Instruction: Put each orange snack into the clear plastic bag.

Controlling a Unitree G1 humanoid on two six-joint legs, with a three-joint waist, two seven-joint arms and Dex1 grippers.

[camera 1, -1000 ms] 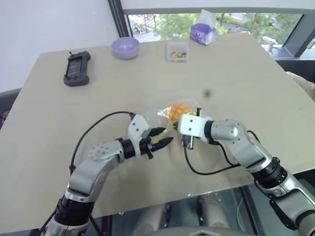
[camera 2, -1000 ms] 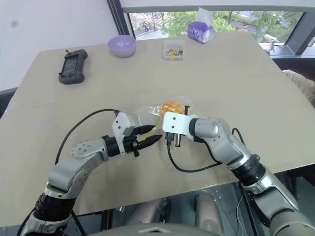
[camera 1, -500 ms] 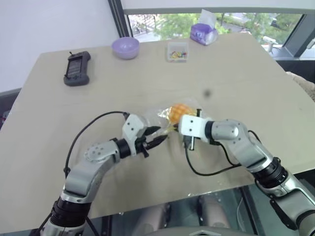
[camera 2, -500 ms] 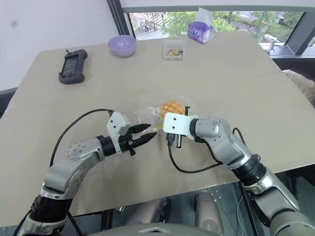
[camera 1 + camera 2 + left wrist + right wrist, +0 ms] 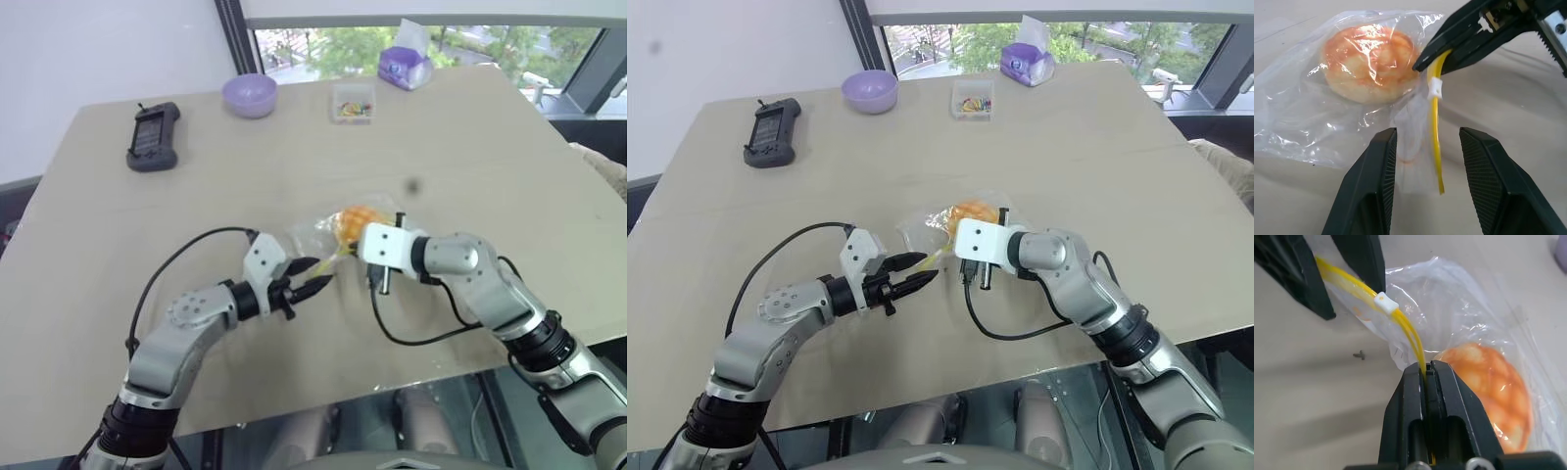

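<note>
The yellow zip strip [image 5: 1436, 134] passes through the white slider [image 5: 1435, 88]. The slider should slide along to the other end of the strip when my right gripper pulls.
One orange snack [image 5: 1369, 62], a round bun with a criss-cross top, lies inside the clear plastic bag [image 5: 1298, 117] on the table, just beyond both hands. My right gripper [image 5: 1426, 370] is shut on the bag's yellow zip strip [image 5: 1400, 325], which carries a small white slider [image 5: 1386, 303]. Facing it, my left gripper [image 5: 1426, 134] is open, its two black fingers [image 5: 1376, 176] straddling the loose end of the strip and the bag's corner without clamping them. In the head views the bag [image 5: 321, 231] sits between the two wrists.
At the table's far side stand a purple bowl [image 5: 249, 95], a black handheld device [image 5: 154, 136], a small clear box of colourful bits [image 5: 354, 101] and a purple tissue pack [image 5: 406, 67]. Black cables loop off both wrists. The table's front edge lies close below the arms.
</note>
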